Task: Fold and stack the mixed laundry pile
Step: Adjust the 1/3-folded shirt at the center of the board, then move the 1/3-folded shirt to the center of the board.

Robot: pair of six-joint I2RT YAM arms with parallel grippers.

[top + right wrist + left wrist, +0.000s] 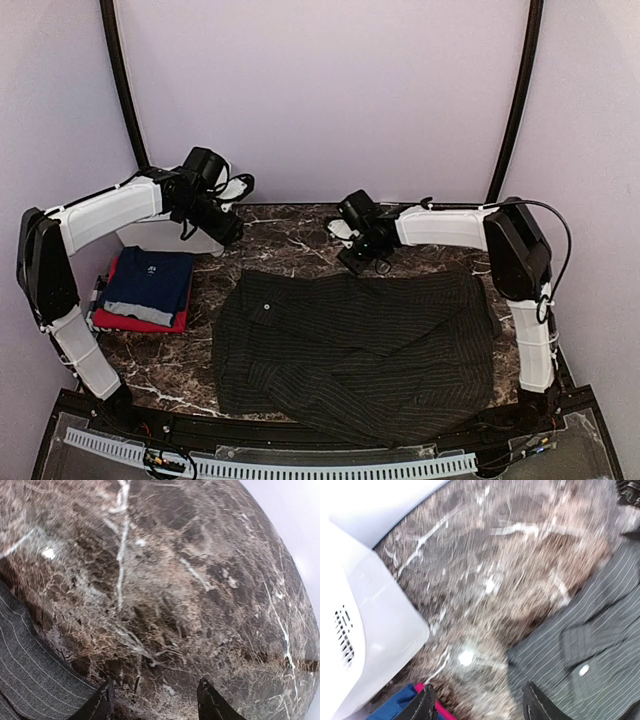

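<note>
Next, my left gripper goes back to the shirt's far corner (248,279) and pulls the shirt outward before folding, because the shirt's near edge (390,440) reaches the perforated rail.
A dark charcoal pinstriped button shirt (355,340) lies spread over the middle and right of the marble table. It shows in the left wrist view (585,650) and at the lower left of the right wrist view (25,680). A folded navy T-shirt (150,282) lies on a folded red T-shirt (140,320) at the left. My left gripper (228,232) is open and empty above the table, beyond the shirt's far left corner. My right gripper (352,260) is open and empty just beyond the shirt's far edge.
A white plastic bin (365,630) stands at the back left, behind the folded stack, close to my left gripper. The brown marble table (300,240) ends at a pale wall behind. A perforated rail (270,465) runs along the near edge.
</note>
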